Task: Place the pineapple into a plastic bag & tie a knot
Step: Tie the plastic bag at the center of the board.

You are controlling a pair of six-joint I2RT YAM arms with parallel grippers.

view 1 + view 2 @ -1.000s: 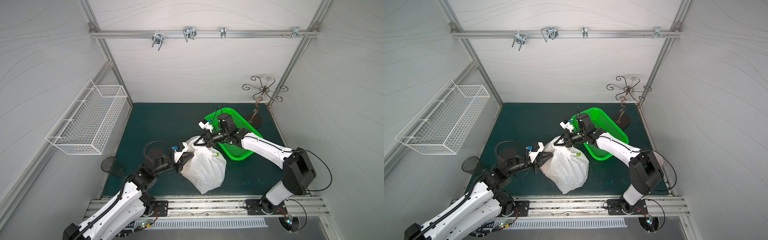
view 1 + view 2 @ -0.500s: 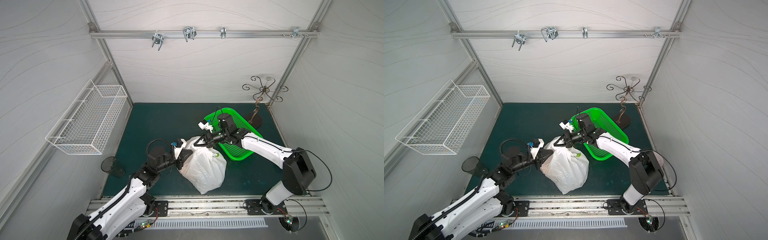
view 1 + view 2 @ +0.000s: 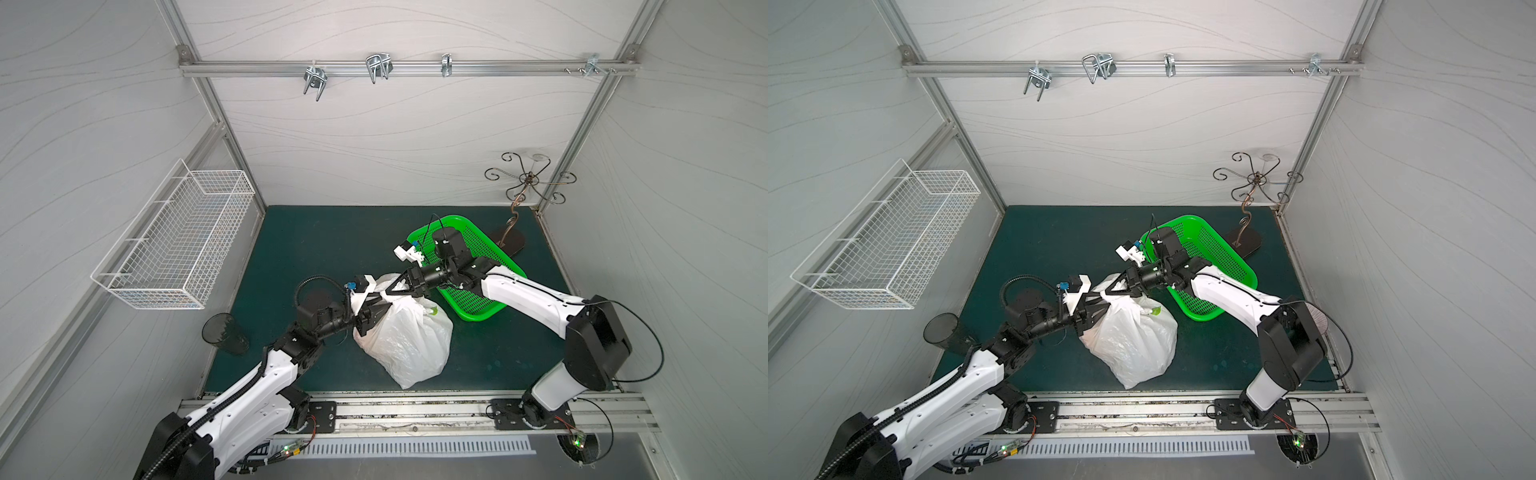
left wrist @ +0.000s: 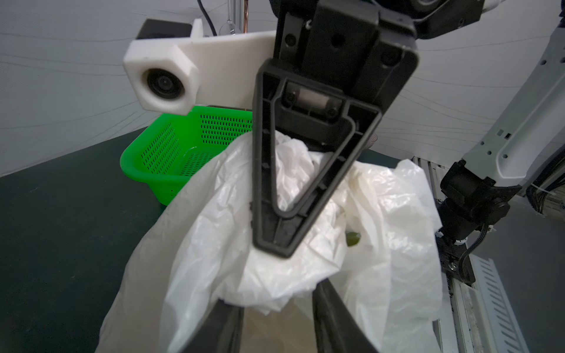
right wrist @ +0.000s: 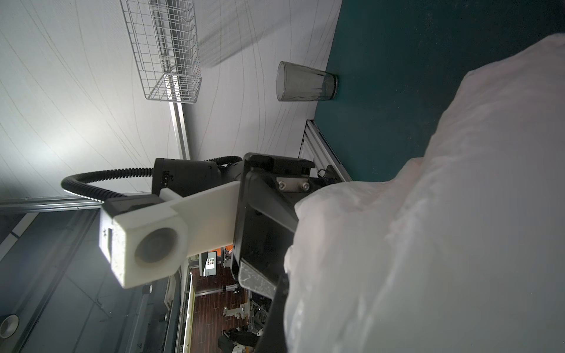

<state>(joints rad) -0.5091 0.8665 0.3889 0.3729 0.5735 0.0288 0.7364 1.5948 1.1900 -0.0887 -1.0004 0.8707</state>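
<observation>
The robot's two grippers crowd the bag's bunched top [image 3: 387,284], so the left gripper should take hold of the hanging fold while the right gripper goes to the tray-side flap [image 3: 430,307] before pulling tight.
The full white plastic bag [image 3: 409,340] [image 3: 1133,340] stands on the green mat in both top views. My right gripper [image 3: 384,293] [image 4: 275,250] reaches in from the tray side and is shut on the bag's bunched top. My left gripper [image 3: 384,309] [image 4: 275,298] sits at the bag's upper left, just below that bunch. Its jaws stand apart, with a loose fold of film hanging at their tips. In the right wrist view the bag [image 5: 443,214] fills the lower right of the frame. I cannot make out the knot in the bunch. The pineapple is hidden.
A green perforated tray [image 3: 482,307] lies under my right forearm, right of the bag. A dark tumbler [image 3: 224,334] stands at the mat's left edge beside my left arm. A white wire basket [image 3: 178,245] hangs on the left wall. A metal hook stand [image 3: 515,232] fills the back right corner.
My left gripper has shifted slightly toward the bag's top and its jaws have parted. The right arm and the bag have stayed put.
</observation>
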